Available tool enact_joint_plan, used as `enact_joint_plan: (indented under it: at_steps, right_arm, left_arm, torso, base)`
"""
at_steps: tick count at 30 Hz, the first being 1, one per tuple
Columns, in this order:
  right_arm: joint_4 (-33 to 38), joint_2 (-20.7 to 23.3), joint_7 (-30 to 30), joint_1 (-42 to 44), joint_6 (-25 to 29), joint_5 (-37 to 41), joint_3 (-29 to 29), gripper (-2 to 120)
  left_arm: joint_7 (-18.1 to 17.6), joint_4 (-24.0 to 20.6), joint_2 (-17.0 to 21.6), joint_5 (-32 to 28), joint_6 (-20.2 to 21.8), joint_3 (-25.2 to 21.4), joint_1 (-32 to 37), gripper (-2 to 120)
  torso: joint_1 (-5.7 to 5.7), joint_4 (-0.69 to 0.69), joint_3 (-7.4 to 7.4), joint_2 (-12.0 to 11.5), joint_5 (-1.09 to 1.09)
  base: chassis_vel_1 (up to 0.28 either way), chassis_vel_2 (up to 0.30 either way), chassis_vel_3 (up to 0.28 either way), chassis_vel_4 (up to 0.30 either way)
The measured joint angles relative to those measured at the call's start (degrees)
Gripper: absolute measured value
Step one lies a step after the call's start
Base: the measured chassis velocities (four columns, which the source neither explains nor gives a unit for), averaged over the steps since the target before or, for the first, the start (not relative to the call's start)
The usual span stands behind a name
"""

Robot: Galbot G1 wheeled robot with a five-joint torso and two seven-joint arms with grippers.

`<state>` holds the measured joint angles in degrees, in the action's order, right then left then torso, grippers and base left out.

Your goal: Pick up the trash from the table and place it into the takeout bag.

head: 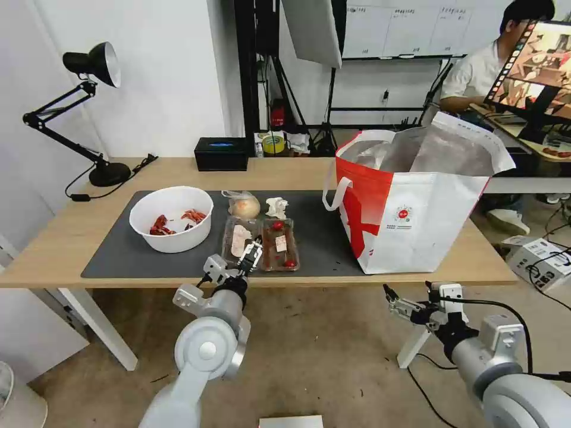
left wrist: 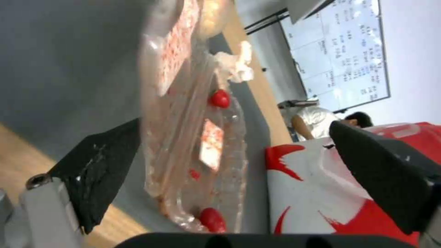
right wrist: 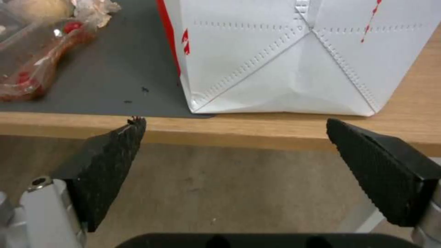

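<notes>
The clear tray's halves (head: 281, 245) come together along a middle seam (head: 261, 244), so both halves will move as one when the robot carries the tray to the takeout bag.
The trash lies on the dark mat of the table (head: 71, 238). It is a white bowl (head: 171, 218) with red shell scraps, a bagged bun (head: 244, 205), a crumpled tissue (head: 276, 207) and a clear tray (head: 260, 244). My left gripper (head: 251, 257) hovers open at the tray's near end. The left wrist view shows the tray (left wrist: 193, 137) in the gap of the left gripper (left wrist: 234, 124); whether a pad touches it I cannot tell. The takeout bag (head: 416, 202) stands open at the table's right. My right gripper (head: 395, 299) hangs open just in front of the table's front edge, facing the bag (right wrist: 285, 55).
A black desk lamp (head: 89, 89) stands at the back left corner and a black box (head: 221, 154) at the back edge. The table's front edge (right wrist: 257, 132) runs just beyond the right fingertips. A carton (head: 538, 255) and cables lie on the floor at right.
</notes>
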<state>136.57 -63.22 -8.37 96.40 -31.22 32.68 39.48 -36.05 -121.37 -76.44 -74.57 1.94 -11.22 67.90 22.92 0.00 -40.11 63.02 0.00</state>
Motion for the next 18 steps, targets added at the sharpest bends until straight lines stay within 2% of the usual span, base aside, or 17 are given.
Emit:
enact_joint_plan:
  at_steps: [9,18]
  right_arm:
    - [0.3,0.4,0.0,0.5,0.1,0.1,0.7,100]
    - [0.5,0.2,0.0,1.1,0.1,-0.1,1.0,100]
  left_arm:
    - [1.7,-0.7,1.0,-2.0,-0.5,-0.4,-1.7,100]
    - [1.8,-0.2,1.2,-3.4,-1.0,0.1,-3.5,100]
  torso:
    - [0.0,0.0,0.0,0.0,0.0]
    - [0.0,0.0,0.0,0.0,0.01]
  base:
    - [0.0,0.0,0.0,0.0]
    - [0.0,0.0,0.0,0.0]
